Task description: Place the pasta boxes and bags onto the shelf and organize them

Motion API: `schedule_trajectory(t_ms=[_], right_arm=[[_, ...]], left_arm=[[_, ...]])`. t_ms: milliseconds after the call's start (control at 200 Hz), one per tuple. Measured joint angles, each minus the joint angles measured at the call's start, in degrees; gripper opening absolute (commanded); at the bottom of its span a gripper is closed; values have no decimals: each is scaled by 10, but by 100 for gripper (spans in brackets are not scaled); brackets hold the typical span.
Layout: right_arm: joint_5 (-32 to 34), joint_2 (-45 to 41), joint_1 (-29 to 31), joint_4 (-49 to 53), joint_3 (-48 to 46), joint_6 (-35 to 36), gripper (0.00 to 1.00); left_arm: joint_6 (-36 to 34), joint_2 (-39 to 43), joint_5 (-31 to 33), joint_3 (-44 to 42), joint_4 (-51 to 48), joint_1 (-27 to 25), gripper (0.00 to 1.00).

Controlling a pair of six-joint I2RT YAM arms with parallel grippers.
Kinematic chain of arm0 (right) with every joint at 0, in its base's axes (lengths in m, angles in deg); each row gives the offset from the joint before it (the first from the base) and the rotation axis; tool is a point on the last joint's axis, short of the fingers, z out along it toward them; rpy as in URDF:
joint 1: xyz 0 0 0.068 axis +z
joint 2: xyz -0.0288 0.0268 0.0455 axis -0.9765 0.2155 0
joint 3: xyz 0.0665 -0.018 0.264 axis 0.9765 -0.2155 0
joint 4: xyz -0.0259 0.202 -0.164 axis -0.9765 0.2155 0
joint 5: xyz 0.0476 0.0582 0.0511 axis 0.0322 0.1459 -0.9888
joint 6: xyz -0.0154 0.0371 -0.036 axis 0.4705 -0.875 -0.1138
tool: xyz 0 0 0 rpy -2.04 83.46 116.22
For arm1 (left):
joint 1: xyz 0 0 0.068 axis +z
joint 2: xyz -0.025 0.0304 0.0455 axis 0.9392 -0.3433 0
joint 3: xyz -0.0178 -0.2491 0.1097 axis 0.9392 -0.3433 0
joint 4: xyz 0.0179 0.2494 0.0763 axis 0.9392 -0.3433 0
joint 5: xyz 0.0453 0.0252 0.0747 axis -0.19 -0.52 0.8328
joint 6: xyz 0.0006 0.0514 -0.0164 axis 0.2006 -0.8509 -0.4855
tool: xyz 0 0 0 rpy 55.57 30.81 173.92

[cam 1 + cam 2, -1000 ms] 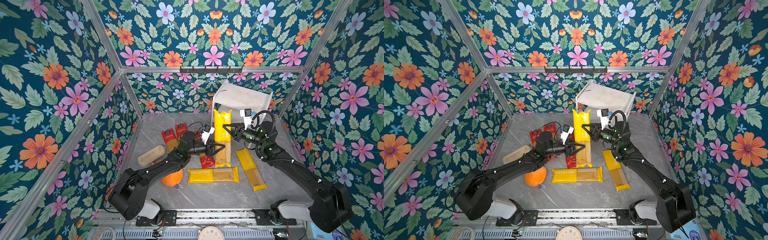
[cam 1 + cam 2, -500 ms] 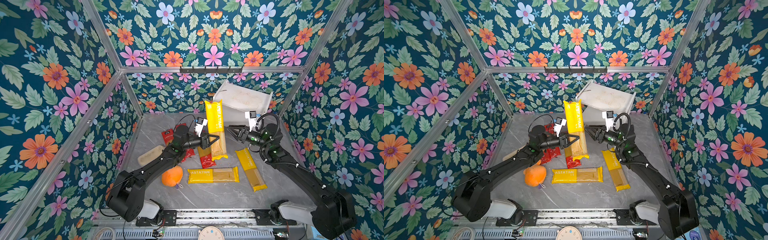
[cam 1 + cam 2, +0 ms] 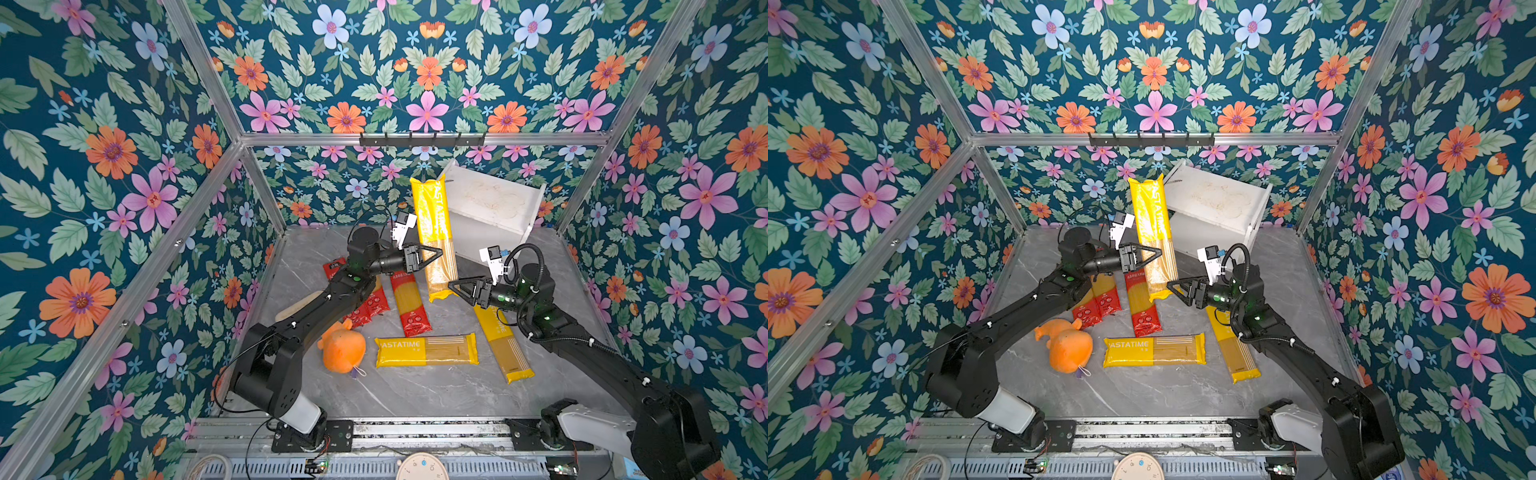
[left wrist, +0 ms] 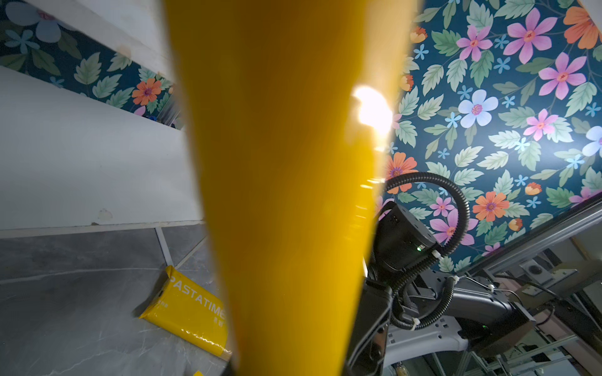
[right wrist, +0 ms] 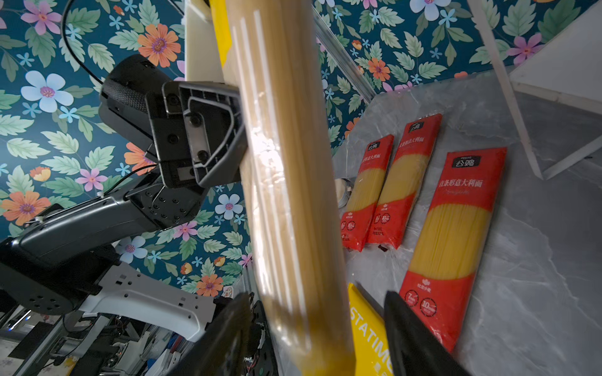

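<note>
The robot's left gripper has hold of the yellow pack's middle (image 3: 438, 242) beside the shelf, so next the right gripper grabs the pack's lower end (image 3: 442, 288) and places the pack on top.
My left gripper (image 3: 437, 254) (image 3: 1158, 253) is shut on a yellow PASTATIME pack (image 3: 434, 232) (image 3: 1151, 232), held upright in the air against the front left of the white shelf (image 3: 494, 199) (image 3: 1217, 195). That pack (image 4: 286, 162) fills the left wrist view. My right gripper (image 3: 451, 286) (image 5: 312, 332) is open by the pack's lower end (image 5: 286, 182), with gaps on both sides. Two more yellow packs (image 3: 426, 351) (image 3: 503, 345) lie flat on the table. Three red-ended packs (image 5: 452, 234) (image 5: 404, 182) (image 5: 368, 188) lie side by side behind them.
An orange plush toy (image 3: 343, 349) lies front left under the left arm. A beige oblong object (image 3: 297, 305) shows partly behind that arm. The shelf stands skewed at the back right corner. A black hook rail (image 3: 422, 139) runs along the back wall.
The right gripper opened, let go of the yellow pack and drew back and down. The left gripper raised the pack and carried it back toward the shelf.
</note>
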State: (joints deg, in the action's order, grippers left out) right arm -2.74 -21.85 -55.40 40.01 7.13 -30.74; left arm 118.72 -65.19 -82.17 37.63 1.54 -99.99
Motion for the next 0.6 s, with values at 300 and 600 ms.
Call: schedule_trajectory(t_ms=[300,600], right_arm=[[-2,38,3,-122,-18,-48,20],[44,28,5,-203,-34,-104,0]], left_arm=[[30,-17,-7,18,16,0,15],[37,-54,-15,92,-14,3,34]])
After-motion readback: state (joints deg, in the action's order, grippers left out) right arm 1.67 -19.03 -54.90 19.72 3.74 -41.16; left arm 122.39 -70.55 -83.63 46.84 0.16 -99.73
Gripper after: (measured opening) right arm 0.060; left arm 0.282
